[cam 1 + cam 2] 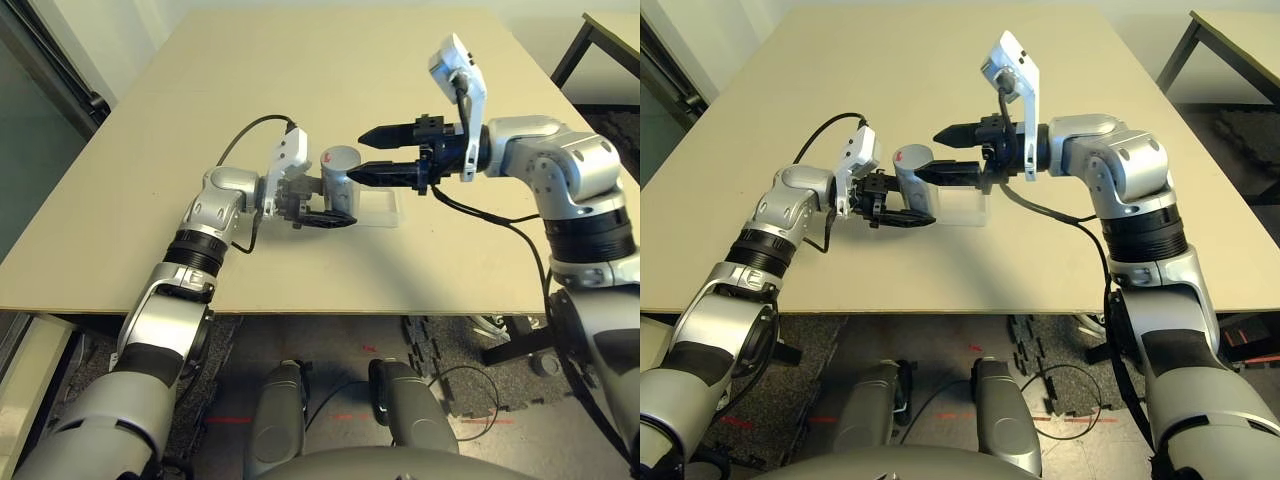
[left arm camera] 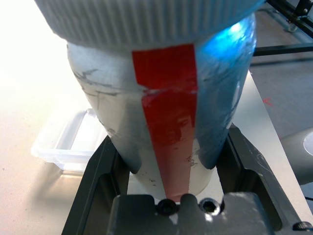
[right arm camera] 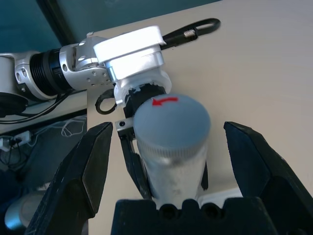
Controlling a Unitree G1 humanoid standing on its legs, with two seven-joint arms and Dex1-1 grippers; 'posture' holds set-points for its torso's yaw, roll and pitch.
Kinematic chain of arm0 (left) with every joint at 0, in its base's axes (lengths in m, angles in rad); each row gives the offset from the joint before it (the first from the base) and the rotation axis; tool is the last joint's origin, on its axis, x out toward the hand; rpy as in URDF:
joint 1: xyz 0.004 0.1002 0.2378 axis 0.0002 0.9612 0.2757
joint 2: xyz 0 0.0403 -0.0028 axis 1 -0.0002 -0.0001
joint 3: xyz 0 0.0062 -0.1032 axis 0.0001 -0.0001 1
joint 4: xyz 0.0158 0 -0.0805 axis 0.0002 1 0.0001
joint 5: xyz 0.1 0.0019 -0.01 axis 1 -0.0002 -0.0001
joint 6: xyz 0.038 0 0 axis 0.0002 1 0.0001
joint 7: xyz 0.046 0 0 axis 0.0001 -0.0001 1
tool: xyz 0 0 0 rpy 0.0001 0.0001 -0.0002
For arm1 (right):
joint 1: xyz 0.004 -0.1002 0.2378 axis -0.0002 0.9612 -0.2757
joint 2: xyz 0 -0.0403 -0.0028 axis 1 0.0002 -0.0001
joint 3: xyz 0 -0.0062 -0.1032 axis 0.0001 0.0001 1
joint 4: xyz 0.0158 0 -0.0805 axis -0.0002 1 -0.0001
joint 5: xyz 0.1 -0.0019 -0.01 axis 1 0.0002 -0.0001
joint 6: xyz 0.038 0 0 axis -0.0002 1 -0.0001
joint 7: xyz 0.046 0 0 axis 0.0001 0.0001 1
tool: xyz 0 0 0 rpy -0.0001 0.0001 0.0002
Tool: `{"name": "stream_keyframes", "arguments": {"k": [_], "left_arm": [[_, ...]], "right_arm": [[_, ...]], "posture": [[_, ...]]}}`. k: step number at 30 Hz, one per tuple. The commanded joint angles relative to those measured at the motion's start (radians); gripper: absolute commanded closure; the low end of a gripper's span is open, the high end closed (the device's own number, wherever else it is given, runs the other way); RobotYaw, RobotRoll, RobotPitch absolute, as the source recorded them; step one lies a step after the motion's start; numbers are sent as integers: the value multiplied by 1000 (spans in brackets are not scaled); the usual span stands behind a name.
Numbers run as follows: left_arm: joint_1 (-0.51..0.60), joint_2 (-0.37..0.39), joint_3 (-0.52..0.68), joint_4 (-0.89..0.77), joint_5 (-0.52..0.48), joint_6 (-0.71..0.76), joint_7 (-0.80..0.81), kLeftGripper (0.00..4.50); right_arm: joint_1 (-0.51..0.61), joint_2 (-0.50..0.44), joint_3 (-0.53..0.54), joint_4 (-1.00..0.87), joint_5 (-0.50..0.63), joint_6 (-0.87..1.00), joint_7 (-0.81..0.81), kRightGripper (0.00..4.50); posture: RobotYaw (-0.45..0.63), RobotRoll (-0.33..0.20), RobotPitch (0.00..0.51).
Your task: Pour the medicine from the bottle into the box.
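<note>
The round grey cap [image 1: 341, 159] has a ribbed rim [image 3: 175, 152] going evenly around it, so the cap will come off the bottle in one piece when the robot lifts it away.
My left gripper [image 1: 322, 203] is shut on the lower body of the bottle [image 1: 337, 180], a silvery-grey cylinder with a red label strip [image 2: 166, 122], and holds it upright just above the table. The round grey cap [image 3: 171, 122], marked with a red arrow, is on the bottle. My right gripper [image 1: 358, 156] is open, with one black finger [image 3: 88, 166] on each side of the cap and a gap to each. The box [image 1: 378, 208], a clear shallow tray, lies on the table right beside the bottle, under the right gripper. The medicine is hidden.
The wide beige table [image 1: 300, 70] stretches far behind and to both sides; its front edge [image 1: 300, 310] runs close below the arms. A second table with dark legs [image 1: 600, 40] stands at the far right. A black cable [image 1: 490, 215] hangs from the right wrist.
</note>
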Motion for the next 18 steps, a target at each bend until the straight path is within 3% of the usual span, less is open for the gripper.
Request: {"name": "stream_keyframes", "arguments": {"k": [1,9,12,15,18], "left_arm": [[-5,0,-11,12,15,-6,-11,1804],[1,-2,-11,6,14,-3,-8,1804],[2,-2,-11,5,14,-3,-8,1804],[4,-3,-11,3,14,-2,-7,1804],[7,-4,-11,-1,14,0,-6,1804]], "right_arm": [[-17,12,37,30,-24,-29,14,0],[-48,48,57,83,-57,-65,24,0],[-52,56,57,88,-61,-64,29,624],[-51,56,60,82,-62,-51,40,1723],[-49,54,60,79,-65,-47,46,1921]], "posture": [[-26,0,113],[-23,0,114],[-23,0,113],[-23,0,114],[-23,0,114]]}}
